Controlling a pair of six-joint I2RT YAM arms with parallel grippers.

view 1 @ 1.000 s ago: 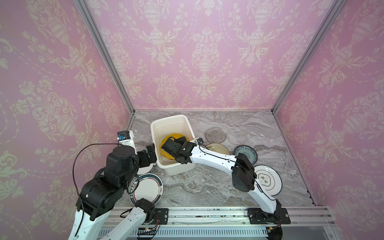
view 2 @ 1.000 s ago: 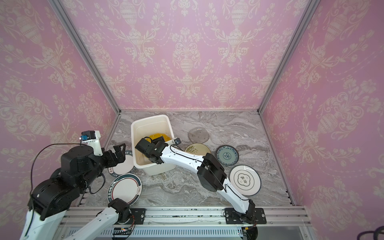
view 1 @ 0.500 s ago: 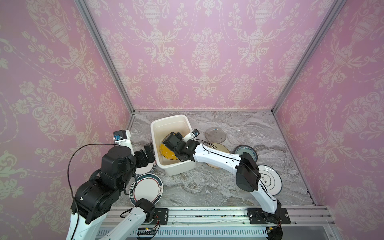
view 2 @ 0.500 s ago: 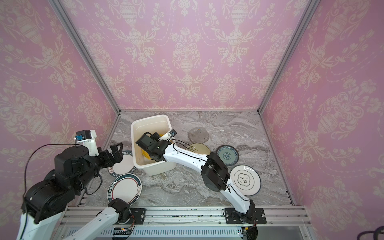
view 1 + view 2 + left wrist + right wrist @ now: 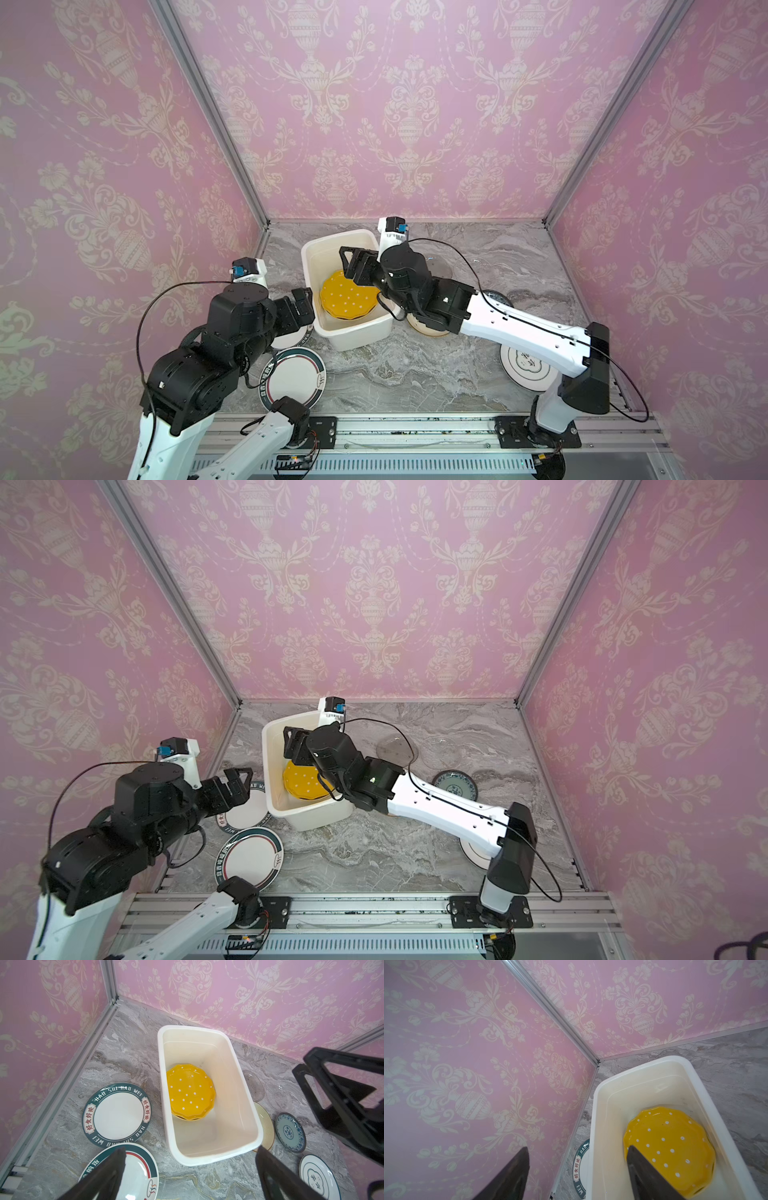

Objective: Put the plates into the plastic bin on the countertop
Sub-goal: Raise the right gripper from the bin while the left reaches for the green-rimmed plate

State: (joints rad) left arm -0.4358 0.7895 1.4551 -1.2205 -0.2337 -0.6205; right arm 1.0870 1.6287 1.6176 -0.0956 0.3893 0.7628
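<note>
The far green-rimmed plate's edge (image 5: 88, 1132) away from the bin faces open countertop (image 5: 68, 1132), so my left gripper should keep moving there until its fingers close on that edge.
The white plastic bin (image 5: 360, 333) (image 5: 269, 746) (image 5: 160, 1068) (image 5: 595, 1109) stands on the grey countertop (image 5: 415, 374). A dotted yellow plate (image 5: 347, 300) (image 5: 302, 786) (image 5: 190, 1093) (image 5: 670, 1142) lies inside it, over another yellowish rim. My right gripper (image 5: 353, 262) (image 5: 293, 744) (image 5: 578, 1153) hovers open above the bin with nothing between its fingers. My left gripper (image 5: 305, 305) (image 5: 239, 781) (image 5: 191, 1157) is open and empty just left of the bin, above a green-rimmed plate (image 5: 291, 338) (image 5: 117, 1112). A second green-rimmed plate (image 5: 293, 376) (image 5: 133, 1172) lies nearer the front.
Right of the bin lie a cream plate (image 5: 265, 1124), a blue-patterned plate (image 5: 455, 785) (image 5: 291, 1132), a glass plate (image 5: 395, 750) and a white dark-rimmed plate (image 5: 523, 365) (image 5: 319, 1176), partly under my right arm. Pink walls close three sides; a metal rail (image 5: 415, 428) runs along the front.
My right gripper has risen out of the bin towards its back end, leaving the dotted yellow plate lying inside. My left arm has shifted only slightly.
</note>
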